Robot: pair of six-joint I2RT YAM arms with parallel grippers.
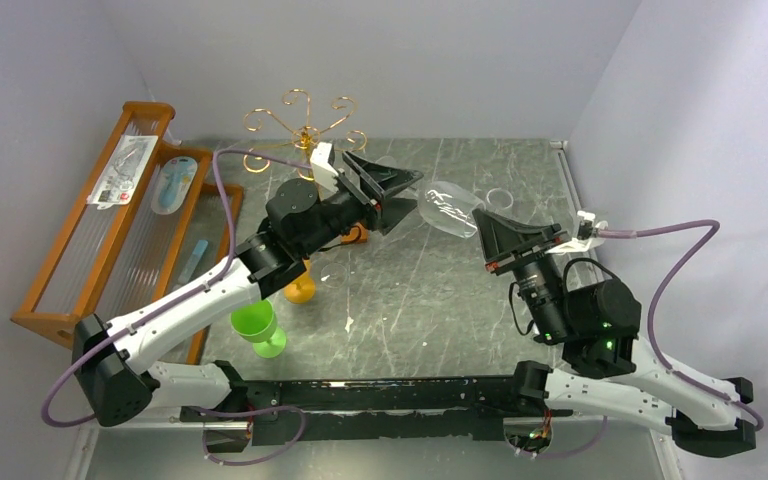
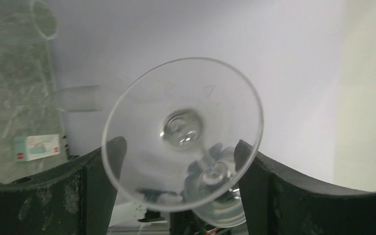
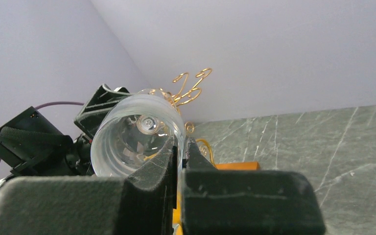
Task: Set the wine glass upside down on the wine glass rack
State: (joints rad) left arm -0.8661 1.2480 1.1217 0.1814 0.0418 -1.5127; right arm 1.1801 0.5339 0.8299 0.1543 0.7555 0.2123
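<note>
The wine glass lies level with my right gripper on its rim (image 3: pixel 180 128), so my left gripper should turn the foot up before my right gripper takes the stem.
The clear wine glass (image 1: pixel 450 208) lies sideways in the air between my two grippers. My right gripper (image 1: pixel 490 225) is shut on the rim of its bowl (image 3: pixel 132 139), one finger inside and one outside. My left gripper (image 1: pixel 400 195) stands open at the other end. In the left wrist view the round foot (image 2: pixel 182 132) fills the gap between the fingers (image 2: pixel 247 169), which show through its edges, and the stem runs down toward the bowl. The gold wire wine glass rack (image 1: pixel 305 125) stands behind the left gripper, and its scrolls (image 3: pixel 191 88) rise past the glass.
A brown wooden shelf (image 1: pixel 110 220) with ribbed clear panels leans at the left. A green cup (image 1: pixel 258 325) and an orange object (image 1: pixel 300 290) sit under the left arm. Another clear glass (image 1: pixel 500 197) rests on the grey table near the right gripper.
</note>
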